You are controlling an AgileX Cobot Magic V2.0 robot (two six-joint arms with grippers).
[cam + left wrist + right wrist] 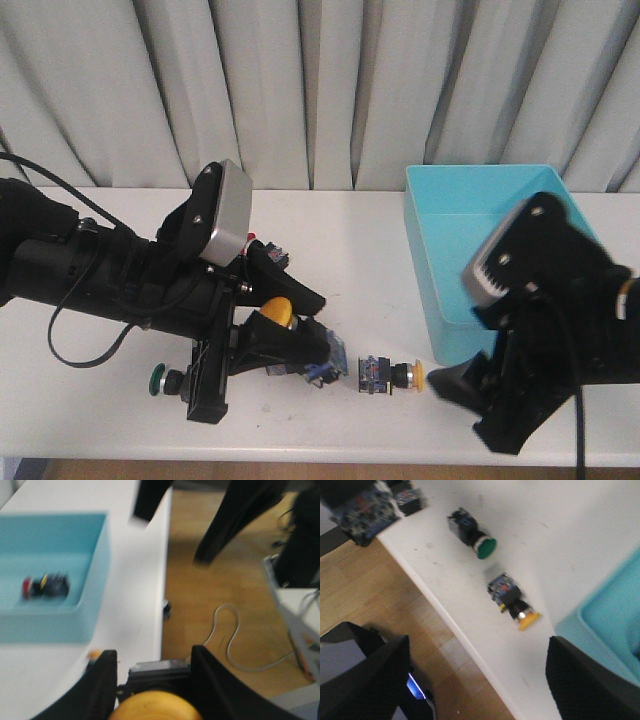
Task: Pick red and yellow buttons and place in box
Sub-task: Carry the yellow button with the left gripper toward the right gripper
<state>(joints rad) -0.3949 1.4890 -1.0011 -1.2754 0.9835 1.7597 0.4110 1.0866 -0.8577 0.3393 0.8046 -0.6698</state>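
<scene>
My right gripper should take hold of the button's block end (329, 362) and carry the button to the turquoise box, because the yellow button in my left gripper (277, 311) is far from that box.
My left gripper (292, 322) is shut on a yellow button (277, 312), held high above the table; its yellow cap (155, 705) fills the gap between the black fingers (100, 680). A second yellow button (394, 374) lies on the table near the front edge, cap toward the turquoise box (480, 200). It also shows in the right wrist view (512, 600). My right gripper (455, 385) is wide open and empty, high up beside that button, over the table's front edge (477, 650). A red button (42, 586) lies inside the box (95, 580).
A green-capped button (160, 380) lies at the front left, also in the right wrist view (472, 532). Another small button (270, 250) sits behind the left arm. Grey curtains hang behind the table. The wooden floor (380, 595) lies below the front edge.
</scene>
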